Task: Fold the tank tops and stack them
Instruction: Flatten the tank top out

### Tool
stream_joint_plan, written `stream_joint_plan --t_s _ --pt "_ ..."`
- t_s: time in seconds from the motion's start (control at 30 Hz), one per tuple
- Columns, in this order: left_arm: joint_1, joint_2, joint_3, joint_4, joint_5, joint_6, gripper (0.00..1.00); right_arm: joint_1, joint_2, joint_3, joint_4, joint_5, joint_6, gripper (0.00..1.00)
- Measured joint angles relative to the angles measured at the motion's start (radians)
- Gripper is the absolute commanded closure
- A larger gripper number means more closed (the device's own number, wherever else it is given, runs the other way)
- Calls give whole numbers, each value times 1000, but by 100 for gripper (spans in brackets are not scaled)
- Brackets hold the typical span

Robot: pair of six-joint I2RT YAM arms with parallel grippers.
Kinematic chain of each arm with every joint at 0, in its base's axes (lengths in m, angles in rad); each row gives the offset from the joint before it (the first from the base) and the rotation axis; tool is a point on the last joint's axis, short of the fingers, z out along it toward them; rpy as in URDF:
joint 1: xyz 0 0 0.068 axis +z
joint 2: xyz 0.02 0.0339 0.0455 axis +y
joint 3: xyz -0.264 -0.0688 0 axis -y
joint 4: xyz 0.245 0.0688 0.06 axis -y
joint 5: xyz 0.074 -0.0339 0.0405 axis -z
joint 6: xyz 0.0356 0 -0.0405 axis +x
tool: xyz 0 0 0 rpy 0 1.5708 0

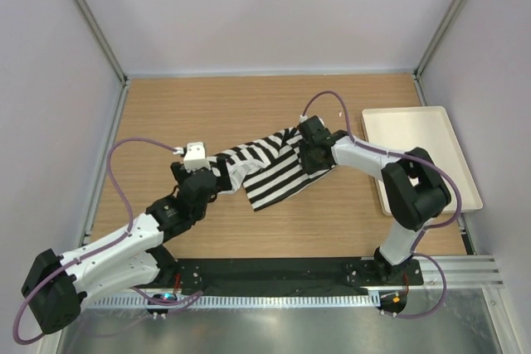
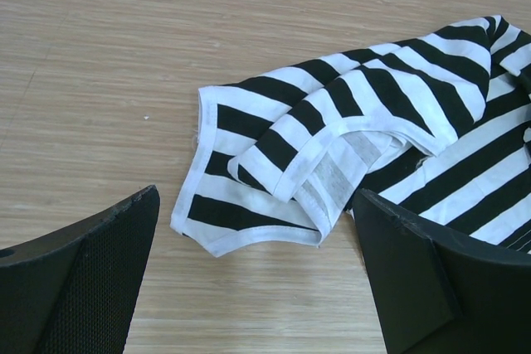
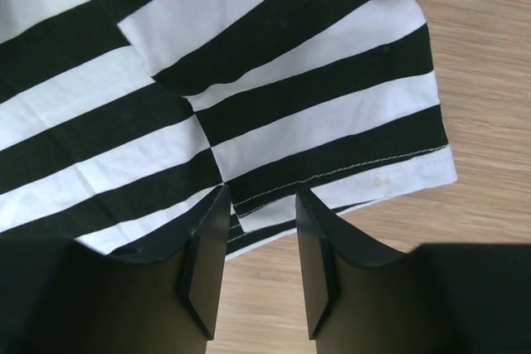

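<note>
I should turn my right gripper square and center it on the flap's inner hem corner [image 3: 244, 222] before closing, as the tank top's folded-over flap [image 3: 328, 118] slants across its fingers.
One tank top [image 1: 267, 173] with black and white stripes lies crumpled on the wooden table between the two arms. My left gripper [image 1: 206, 185] stands wide open at its left end. In the left wrist view the white-trimmed strap end of the tank top [image 2: 274, 163] lies just beyond the left gripper [image 2: 257, 198], with bare wood between the fingers. My right gripper [image 1: 312, 155] sits at the top's right edge. In the right wrist view the right gripper [image 3: 261, 196] has its jaws narrowly apart, and the stitched hem of the tank top [image 3: 274, 89] lies at their tips.
A plain white tray [image 1: 406, 126] rests on the table at the right, partly under the right arm. Grey walls enclose the table on three sides. Bare wood shows behind and in front of the cloth.
</note>
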Motion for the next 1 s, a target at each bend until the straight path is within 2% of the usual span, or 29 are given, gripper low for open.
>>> stream_joint_plan --t_s 0.07,0.17,0.2,0.27,0.4,0.5,0.57,0.67,0.73,0.83,0.87,0.9,1.0 --pt "0 4 0 0 0 0 0 2 26 4 0 1 -3 59" --pt "0 11 0 0 5 0 0 3 61 18 -2 3 -5 69" --pt "0 12 0 0 7 1 0 3 66 24 3 4 -5 84" --pt "0 13 0 0 9 1 1 4 71 27 5 6 -11 99" --pt "0 25 0 11 51 5 0 8 53 20 7 19 -3 99" --pt "0 71 19 11 103 4 1 10 -25 -10 -8 27 -1 96" --pt "0 119 67 -11 137 3 0 10 -100 -15 -29 32 1 93" --pt "0 196 172 -31 182 -2 0 10 -192 -15 -34 33 0 98" --pt "0 254 251 -36 212 -6 0 10 -225 -15 -34 27 0 98" --pt "0 355 371 -46 269 -16 11 10 -230 -30 -27 5 0 98" --pt "0 394 407 -45 293 -16 20 10 -230 -40 -27 -3 0 97" --pt "0 455 458 -49 330 -13 26 10 -230 -54 -28 -13 0 97" --pt "0 599 562 -63 403 28 32 10 -229 -87 -27 -28 3 96"
